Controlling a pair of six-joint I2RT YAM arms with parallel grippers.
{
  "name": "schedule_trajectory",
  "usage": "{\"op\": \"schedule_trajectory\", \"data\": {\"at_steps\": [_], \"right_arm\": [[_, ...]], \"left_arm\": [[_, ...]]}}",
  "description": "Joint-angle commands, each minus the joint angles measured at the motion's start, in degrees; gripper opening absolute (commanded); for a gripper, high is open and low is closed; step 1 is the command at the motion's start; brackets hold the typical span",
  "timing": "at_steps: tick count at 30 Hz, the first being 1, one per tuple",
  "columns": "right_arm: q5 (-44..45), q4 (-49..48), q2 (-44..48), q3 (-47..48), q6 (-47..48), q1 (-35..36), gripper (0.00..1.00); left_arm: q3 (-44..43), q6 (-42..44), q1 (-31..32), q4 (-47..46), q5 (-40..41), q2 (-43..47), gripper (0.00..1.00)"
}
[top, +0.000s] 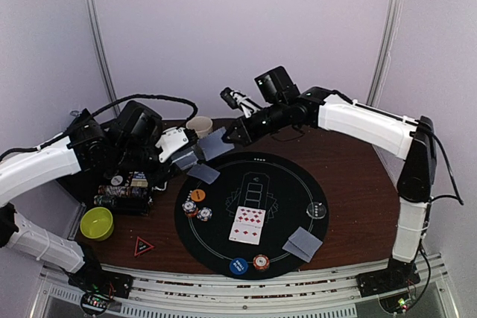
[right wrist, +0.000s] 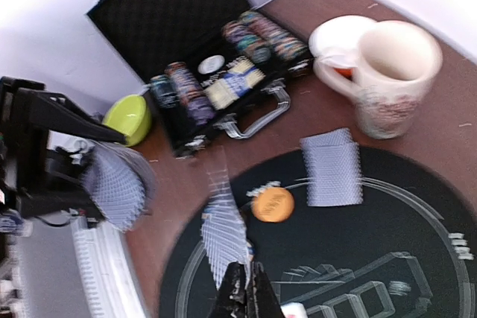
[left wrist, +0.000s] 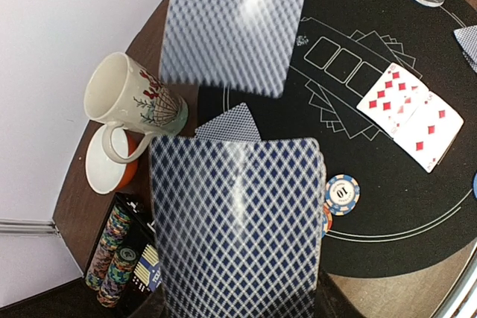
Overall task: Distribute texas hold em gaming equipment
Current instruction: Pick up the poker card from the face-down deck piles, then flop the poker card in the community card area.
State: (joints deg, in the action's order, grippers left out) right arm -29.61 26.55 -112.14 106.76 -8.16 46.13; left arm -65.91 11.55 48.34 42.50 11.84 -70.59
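Note:
The robot's right gripper is holding the card with its grey-blue back [top: 215, 144] showing, so the robot should flip the card and put it down beyond the face-up red-pipped cards.
My left gripper [top: 181, 153] is shut on a deck of grey-blue-backed playing cards [left wrist: 238, 221]; the deck covers the lower middle of the left wrist view and hides the fingers. My right gripper [right wrist: 247, 279] is shut on the edge of a single card [right wrist: 223, 229], held just above and beyond the deck over the mat's far-left rim [top: 216, 143]. On the black mat [top: 298, 184] lie a face-down card [top: 203, 173], face-up red-pipped cards [top: 248, 225], a face-down pair [top: 304, 243], an orange disc [top: 197, 195], striped chips [top: 197, 211], a blue disc [top: 238, 266], another chip [top: 261, 261] and a clear disc [top: 317, 210].
A white mug [top: 199, 126] stands by a small white bowl [left wrist: 104, 165] at the far edge behind the grippers. The open black chip case [top: 123, 188] sits at the left, with a green bowl [top: 97, 223] and a red triangle [top: 143, 246] near it.

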Motion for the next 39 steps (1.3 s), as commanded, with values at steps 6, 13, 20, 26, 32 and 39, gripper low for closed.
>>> {"op": "schedule_trajectory", "data": {"at_steps": [6, 13, 20, 26, 32, 39], "right_arm": [[16.0, -14.5, 16.8, -29.8, 48.1, -4.4, 0.00], [2.7, -24.2, 8.4, -33.6, 81.6, -3.9, 0.00], [0.7, -30.9, 0.4, -31.5, 92.7, -3.4, 0.00], [0.2, -26.8, 1.3, -35.1, 101.3, -2.7, 0.00], [0.1, -40.6, 6.4, -41.3, 94.1, -2.6, 0.00], [0.6, -35.1, 5.4, -39.3, 99.8, -3.1, 0.00]], "left_arm": [[-0.2, -2.6, 0.1, -2.2, 1.0, 0.8, 0.47], [0.2, -3.0, 0.1, -2.2, 1.1, 0.2, 0.47], [0.6, -2.6, 0.1, -2.3, 1.6, -0.2, 0.47], [0.4, -1.5, 0.1, -2.6, 1.8, -1.1, 0.47], [-0.4, -0.7, 0.1, -2.7, 1.7, -2.4, 0.47], [-0.5, -0.7, 0.1, -3.2, 1.3, -2.5, 0.47]]}}
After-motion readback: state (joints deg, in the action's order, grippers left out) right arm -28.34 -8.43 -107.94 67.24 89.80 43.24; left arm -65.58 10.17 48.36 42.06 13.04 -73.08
